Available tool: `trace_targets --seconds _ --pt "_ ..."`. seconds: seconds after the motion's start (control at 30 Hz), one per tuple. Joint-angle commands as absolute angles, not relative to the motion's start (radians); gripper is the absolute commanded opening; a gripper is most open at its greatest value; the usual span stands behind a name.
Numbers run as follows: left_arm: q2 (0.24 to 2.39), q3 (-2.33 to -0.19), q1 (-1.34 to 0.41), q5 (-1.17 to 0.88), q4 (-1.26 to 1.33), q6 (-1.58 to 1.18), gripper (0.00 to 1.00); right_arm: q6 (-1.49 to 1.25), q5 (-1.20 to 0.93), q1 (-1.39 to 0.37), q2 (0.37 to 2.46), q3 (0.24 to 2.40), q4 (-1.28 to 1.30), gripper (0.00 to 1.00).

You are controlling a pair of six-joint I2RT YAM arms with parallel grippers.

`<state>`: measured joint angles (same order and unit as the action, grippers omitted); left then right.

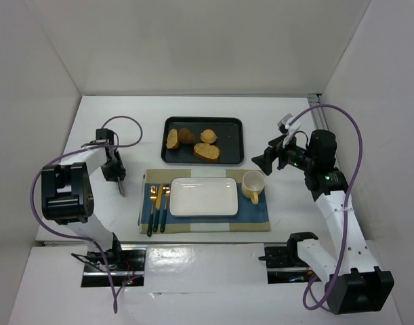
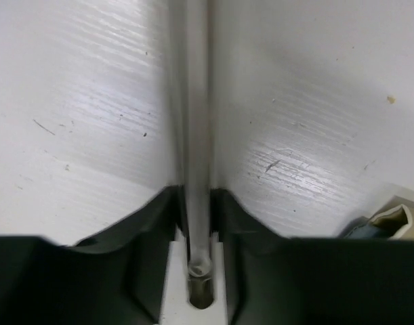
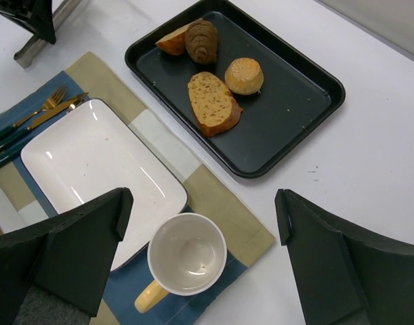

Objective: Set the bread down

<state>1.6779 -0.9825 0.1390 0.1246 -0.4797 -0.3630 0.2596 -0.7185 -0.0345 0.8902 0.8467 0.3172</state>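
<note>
The robot's left gripper is pressing the metal tongs' arms (image 2: pixel 196 101) shut, so it should gently open its fingers and let the tongs spread before closing them around the dark pastry (image 1: pixel 186 135).
Several bread pieces lie on a black tray (image 1: pixel 237 128): a slice (image 1: pixel 207 152), a round roll (image 1: pixel 209 135), a dark pastry (image 1: pixel 187 135) and a wedge (image 1: pixel 172 139). The right wrist view shows the slice (image 3: pixel 212 103) and the roll (image 3: pixel 244 74) too. A white rectangular plate (image 1: pixel 203 197) lies bare on the placemat, also in the right wrist view (image 3: pixel 91 162). My right gripper (image 1: pixel 264 162) (image 3: pixel 203 203) is open and empty, above the cup. My left gripper (image 1: pixel 117 177) (image 2: pixel 196 196) is shut on a thin metal tool (image 2: pixel 193 101) left of the placemat.
A white cup with a yellow handle (image 1: pixel 253 186) (image 3: pixel 186 255) stands on the blue and tan placemat (image 1: pixel 257 217) right of the plate. Gold and green cutlery (image 1: pixel 157 203) lies left of the plate. White walls enclose the table.
</note>
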Motion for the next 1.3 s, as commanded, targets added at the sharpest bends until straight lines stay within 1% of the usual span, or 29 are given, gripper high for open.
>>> trace_targets --seconds 0.0,0.07,0.1,0.13,0.23,0.37,0.47,0.6,0.63,0.67,0.7,0.73,0.77,0.8,0.87,1.0,1.27 --pt "1.704 -1.005 0.144 0.098 -0.495 -0.341 0.38 0.27 -0.733 -0.031 0.865 0.884 0.31 1.0" --pt "1.704 -1.005 0.144 0.098 -0.495 -0.341 0.25 0.27 -0.733 -0.031 0.865 0.884 0.31 1.0" --pt "1.694 -1.005 0.144 0.098 -0.495 -0.341 0.2 0.27 -0.733 -0.031 0.865 0.884 0.31 1.0" --pt "1.674 -1.005 0.144 0.098 -0.495 -0.341 0.01 0.27 -0.733 -0.031 0.865 0.884 0.31 1.0" --pt "1.608 -1.015 0.115 0.089 -0.495 -0.35 0.0 0.27 -0.742 -0.031 0.865 0.884 0.31 1.0" --pt "1.528 -1.052 -0.013 0.063 -0.515 -0.371 0.0 0.27 -0.742 -0.031 0.865 0.884 0.31 1.0" --pt "1.462 -1.117 -0.107 0.032 -0.541 -0.39 0.0 0.27 -0.742 -0.031 0.865 0.884 0.31 1.0" --pt "1.463 -1.235 -0.221 0.005 -0.597 -0.399 0.0 0.27 -0.752 -0.031 0.874 0.884 0.31 1.0" --pt "1.486 -1.285 -0.238 -0.015 -0.621 -0.399 0.01 0.27 -0.752 -0.031 0.874 0.884 0.31 1.0" --pt "1.497 -1.31 -0.254 -0.049 -0.632 -0.399 0.04 0.27 -0.752 -0.031 0.874 0.884 0.31 1.0" --pt "1.506 -1.328 -0.283 -0.066 -0.632 -0.39 0.1 0.279 -0.752 -0.031 0.874 0.884 0.31 1.0" --pt "1.506 -1.357 -0.296 -0.081 -0.643 -0.39 0.18 0.279 -0.752 -0.031 0.874 0.884 0.31 1.0" --pt "1.52 -1.37 -0.307 -0.103 -0.643 -0.39 0.4 0.279 -0.752 -0.031 0.874 0.884 0.31 1.0" --pt "1.52 -1.379 -0.317 -0.112 -0.643 -0.39 0.46 0.279 -0.752 -0.031 0.874 0.884 0.31 1.0" --pt "1.532 -1.399 -0.333 -0.121 -0.634 -0.39 0.56 0.279 -0.752 -0.031 0.884 0.884 0.31 1.0" --pt "1.572 -1.442 -0.363 -0.15 -0.643 -0.379 0.59 0.279 -0.752 -0.031 0.884 0.884 0.319 1.0" --pt "1.592 -1.465 -0.397 -0.15 -0.643 -0.37 0.59 0.288 -0.752 -0.031 0.884 0.884 0.319 1.0"
